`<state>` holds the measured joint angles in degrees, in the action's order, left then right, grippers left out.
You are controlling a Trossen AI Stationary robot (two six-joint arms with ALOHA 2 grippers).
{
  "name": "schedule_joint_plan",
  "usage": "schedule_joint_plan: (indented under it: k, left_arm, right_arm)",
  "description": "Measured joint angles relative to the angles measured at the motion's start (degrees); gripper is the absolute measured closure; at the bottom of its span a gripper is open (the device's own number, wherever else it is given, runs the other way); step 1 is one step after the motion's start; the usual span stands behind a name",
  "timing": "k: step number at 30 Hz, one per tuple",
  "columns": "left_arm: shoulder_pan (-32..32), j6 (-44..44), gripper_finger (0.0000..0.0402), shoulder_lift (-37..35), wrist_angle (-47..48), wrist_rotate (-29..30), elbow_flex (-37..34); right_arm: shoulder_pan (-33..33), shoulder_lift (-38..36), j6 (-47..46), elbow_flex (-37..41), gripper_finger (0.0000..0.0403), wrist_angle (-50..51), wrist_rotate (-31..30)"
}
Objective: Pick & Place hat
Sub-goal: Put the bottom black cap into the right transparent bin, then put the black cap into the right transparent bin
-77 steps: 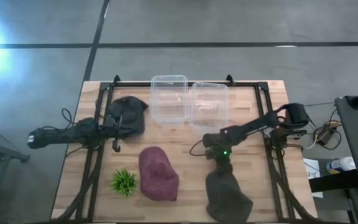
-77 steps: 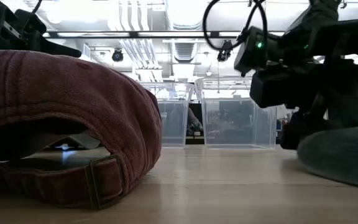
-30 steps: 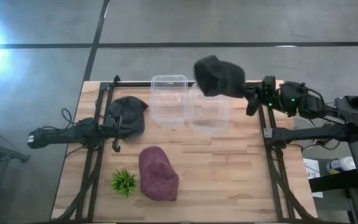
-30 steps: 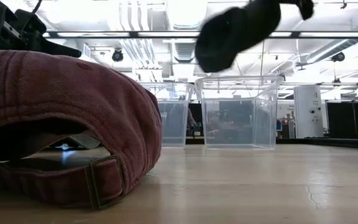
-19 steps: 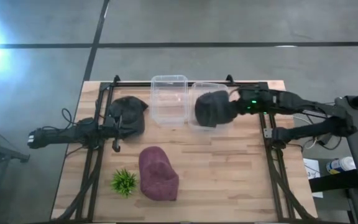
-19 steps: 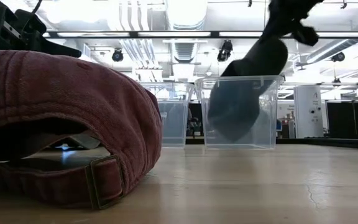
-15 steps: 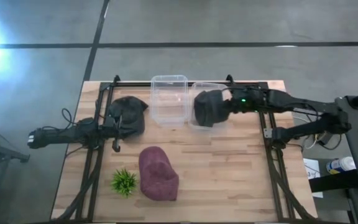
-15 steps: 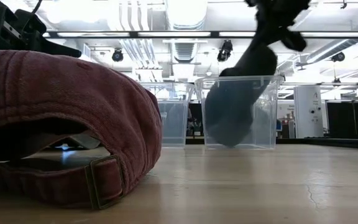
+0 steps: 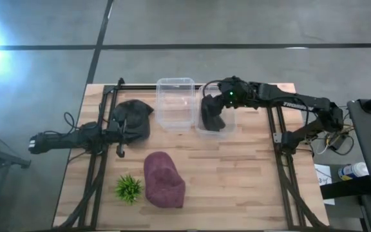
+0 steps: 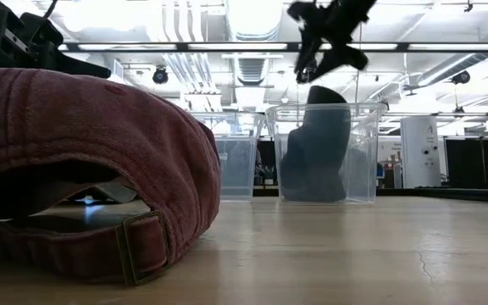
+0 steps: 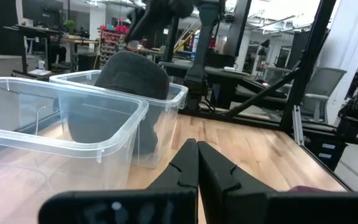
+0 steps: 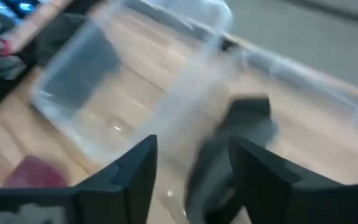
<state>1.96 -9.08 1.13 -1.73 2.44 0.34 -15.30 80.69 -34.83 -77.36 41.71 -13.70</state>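
Note:
My left gripper should swing out toward the maroon cap, open, and turn in to the second dark hat [image 9: 137, 117], because that hat lies next to the gripper's shut fingers.
A dark hat [image 9: 211, 115] stands on edge inside the right clear bin [image 9: 227, 122]. Its top pokes above the rim in the low view [image 10: 318, 140] and in the left wrist view [image 11: 132, 78]. My right gripper [image 9: 218, 99] hovers open just above it [image 10: 327, 38], apart from it; its wrist view shows the open fingers [image 12: 191, 180] over the hat [image 12: 241, 134]. My left gripper [image 9: 121, 138] lies shut [image 11: 197, 158] at the table's left. It is beside a second dark hat [image 9: 133, 116].
A maroon cap [image 9: 164, 180] lies at the near middle of the table and fills the low view's left [image 10: 83, 169]. A small green plant [image 9: 129, 188] sits to its left. A second clear bin [image 9: 175, 102] stands beside the right one. Bare wood lies at the near right.
My right gripper brought the dark hat down from high over the far edge into the right bin while moving toward the table's left. It then opened and let go. The hat hung from the fingers before and now stands in the bin.

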Motion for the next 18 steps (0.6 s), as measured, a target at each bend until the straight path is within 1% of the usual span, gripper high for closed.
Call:
schedule_joint_plan:
  k: [2,4,6,8,9,10,11,14,17,18]
  left_arm:
    - [0.00,-1.68,0.0401,0.02,-1.83,0.02,0.00]
    - [0.00,-6.96,0.0401,0.02,-4.95,0.04,0.00]
    - [0.01,-17.34,0.0401,0.02,-9.55,0.04,0.01]
    - [0.02,-30.35,0.0401,0.02,-12.76,0.04,0.25]
    - [0.02,-35.41,0.0401,0.05,-13.68,0.06,0.41]
    - [0.02,-38.56,0.0401,0.17,-15.11,0.08,0.52]
    - [0.00,-40.12,0.0401,0.22,-16.51,0.08,0.69]
    - [0.00,-40.08,0.0401,0.23,-17.67,0.28,0.90]
    - [0.00,-44.38,0.0401,0.55,-18.09,1.24,0.79]
    - [-0.02,-45.26,0.0401,0.55,-19.13,2.51,0.82]
  right_arm:
    - [0.14,0.37,2.61,-2.40,0.0186,-0.33,0.23]
    - [0.21,0.59,2.52,-3.96,0.0175,-0.15,0.31]
    - [0.15,0.56,1.64,-4.86,0.0169,-0.11,0.25]
    - [0.10,0.38,0.70,-5.30,0.0165,-0.10,0.06]
    - [0.10,0.28,0.09,-5.36,0.0164,-0.09,0.05]
    - [0.13,0.28,-0.47,-5.36,0.0164,-0.05,0.07]
    - [0.14,0.28,-0.88,-5.30,0.0163,-0.04,0.07]
    - [0.17,0.28,-1.06,-4.80,0.0163,0.08,0.08]
    - [0.12,0.30,-1.18,-4.26,0.0163,0.03,-0.31]
    - [0.10,0.32,-1.22,-4.12,0.0163,0.06,-0.67]
